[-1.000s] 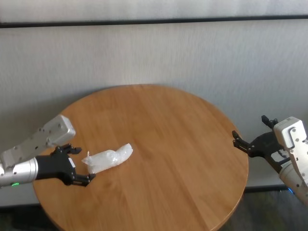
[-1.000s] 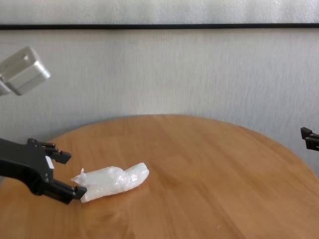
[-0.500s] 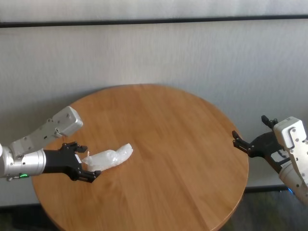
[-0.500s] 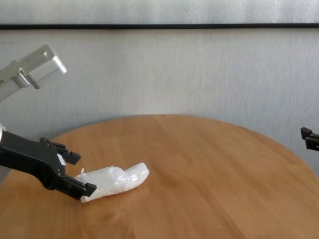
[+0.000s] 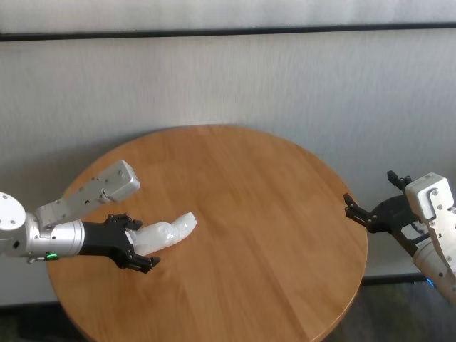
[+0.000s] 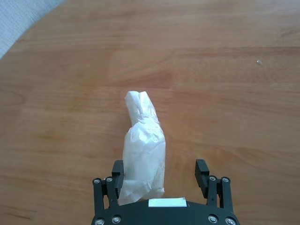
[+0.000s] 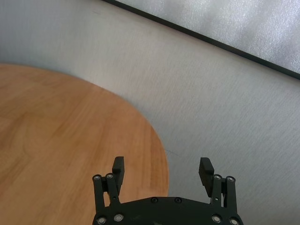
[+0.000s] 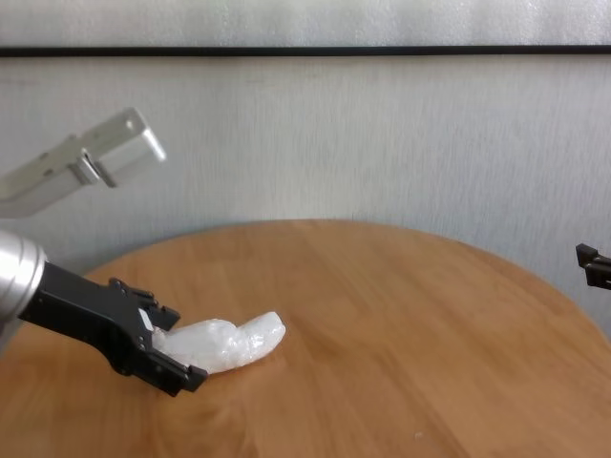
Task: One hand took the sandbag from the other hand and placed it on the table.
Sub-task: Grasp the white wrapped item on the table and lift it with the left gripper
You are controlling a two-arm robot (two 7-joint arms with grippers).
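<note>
My gripper is about to lift the sandbag [image 8: 213,345], which will keep its shape with its far end sticking out, because the plastic is wrapped snugly down to a narrow neck [image 8: 242,338].
The sandbag [image 5: 169,233], a white pouch in clear plastic, lies on the round wooden table [image 5: 256,206] at its left side. My left gripper [image 5: 144,244], with the green ring light, is open. Its fingers stand on either side of the sandbag's near end, low over the table. The left wrist view shows the sandbag [image 6: 143,150] between the open fingers of the left gripper [image 6: 159,168], closer to one finger. The chest view shows the same: left gripper [image 8: 183,348], sandbag [image 8: 234,342]. My right gripper [image 5: 370,194] is open and empty, just off the table's right edge [image 7: 154,140].
A pale grey wall [image 5: 235,78] with a dark horizontal strip runs behind the table. The right half of the table top [image 8: 410,334] is bare wood. One right fingertip [image 8: 592,263] shows at the chest view's right border.
My left gripper has moved forward along the table until its open fingers straddle the sandbag's near end. The sandbag and the right arm have stayed in place.
</note>
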